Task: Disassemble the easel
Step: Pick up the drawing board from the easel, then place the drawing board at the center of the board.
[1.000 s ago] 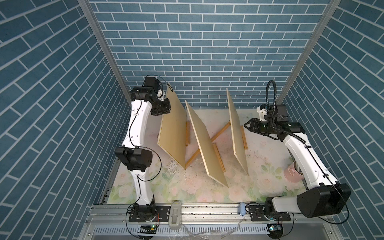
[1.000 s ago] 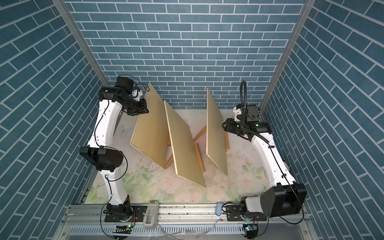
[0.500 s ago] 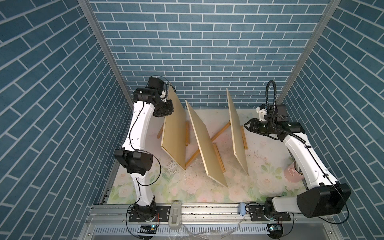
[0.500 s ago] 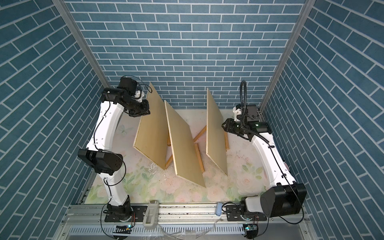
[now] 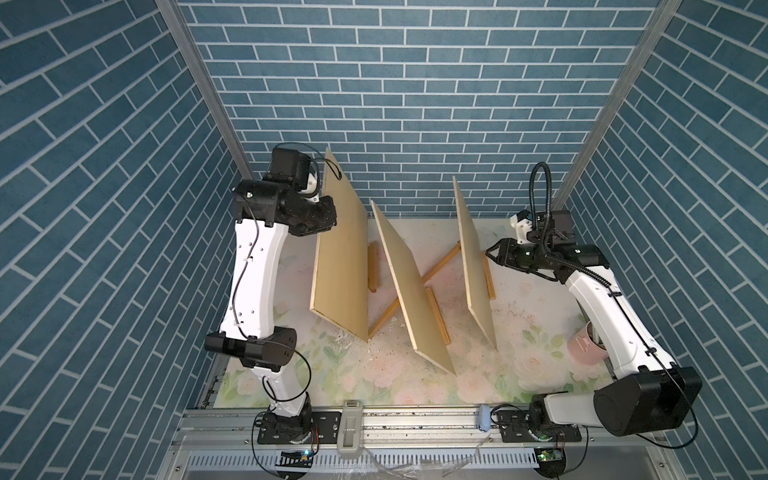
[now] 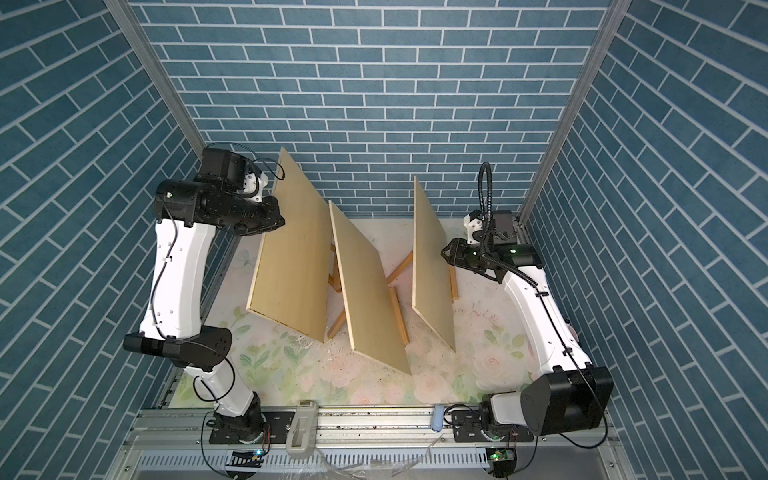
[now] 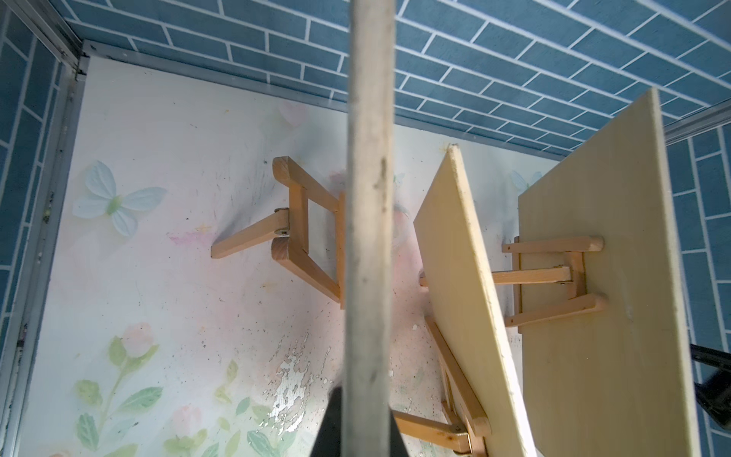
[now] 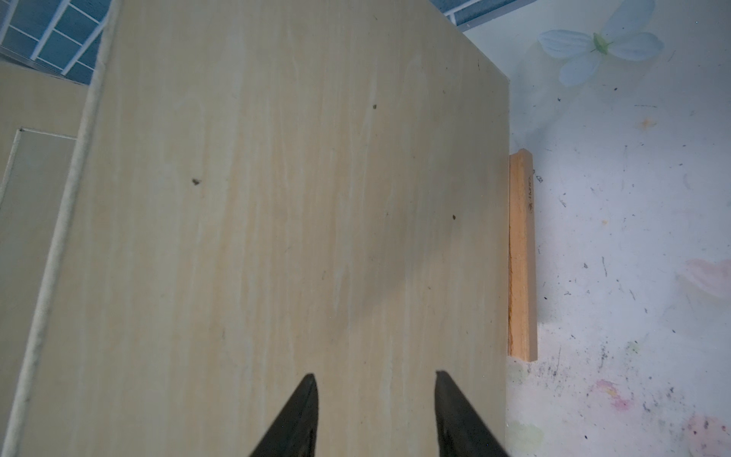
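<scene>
The easel [image 7: 300,220] is under the board in my left gripper. I should swing the board back toward the free table [image 7: 125,281] by the side before I lower it.
Three pale wooden boards stand among small wooden easels on the floral table. My left gripper [image 5: 328,220] [image 6: 277,221] is shut on the far upper edge of the left board [image 5: 340,257] [image 6: 291,262]. In the left wrist view that board's edge [image 7: 368,237] runs between my left gripper's [image 7: 364,427] dark fingers, over its easel [image 7: 304,233]. The middle board [image 5: 409,286] and the right board [image 5: 473,257] lean on their easels. My right gripper [image 5: 490,255] [image 8: 375,380] is open, facing the right board [image 8: 296,198] with nothing between its fingers.
A pink cup [image 5: 586,347] stands at the right edge, partly behind my right arm. The right easel's ledge [image 8: 522,257] sticks out past its board. White flakes [image 5: 345,338] lie in front of the left board. Brick walls close in three sides.
My left arm has shifted with the left board, which has turned a little, and its near left corner has come lower. The right arm has stayed still.
</scene>
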Available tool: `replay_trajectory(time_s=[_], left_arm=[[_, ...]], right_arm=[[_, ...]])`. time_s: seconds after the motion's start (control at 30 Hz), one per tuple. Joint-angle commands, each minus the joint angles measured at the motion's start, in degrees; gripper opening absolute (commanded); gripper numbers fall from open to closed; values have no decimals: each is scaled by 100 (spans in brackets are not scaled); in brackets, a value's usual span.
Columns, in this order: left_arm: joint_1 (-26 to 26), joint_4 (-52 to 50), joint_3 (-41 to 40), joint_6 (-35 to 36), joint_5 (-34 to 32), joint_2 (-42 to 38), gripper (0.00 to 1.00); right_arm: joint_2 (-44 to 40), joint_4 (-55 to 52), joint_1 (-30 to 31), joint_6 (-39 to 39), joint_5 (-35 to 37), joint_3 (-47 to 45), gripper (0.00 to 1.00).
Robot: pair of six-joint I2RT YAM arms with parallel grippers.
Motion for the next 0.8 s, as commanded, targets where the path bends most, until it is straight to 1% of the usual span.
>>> replay_trajectory(time_s=[0.0, 0.1, 0.23, 0.4, 0.57, 0.67, 0.77], left_arm=[[-22, 114, 562, -59, -126, -411, 0], [2, 32, 744, -63, -230, -650, 0], [13, 183, 624, -49, -393, -1106, 0], [22, 67, 560, -55, -977, -1577, 0], [22, 98, 358, -48, -1395, -1997, 0], [22, -55, 303, -28, -1737, -2098, 0], [22, -379, 281, 28, -2070, -2007, 0]], right_arm=[[-163, 54, 61, -128, -121, 24, 48], [-160, 56, 73, -136, -143, 50, 48], [-138, 45, 93, -136, -182, 117, 48], [-129, 36, 119, -145, -212, 197, 48], [-120, 28, 129, -180, -244, 209, 48], [-125, 1, 130, -232, -218, 208, 48], [-129, -34, 135, -258, -204, 208, 48]])
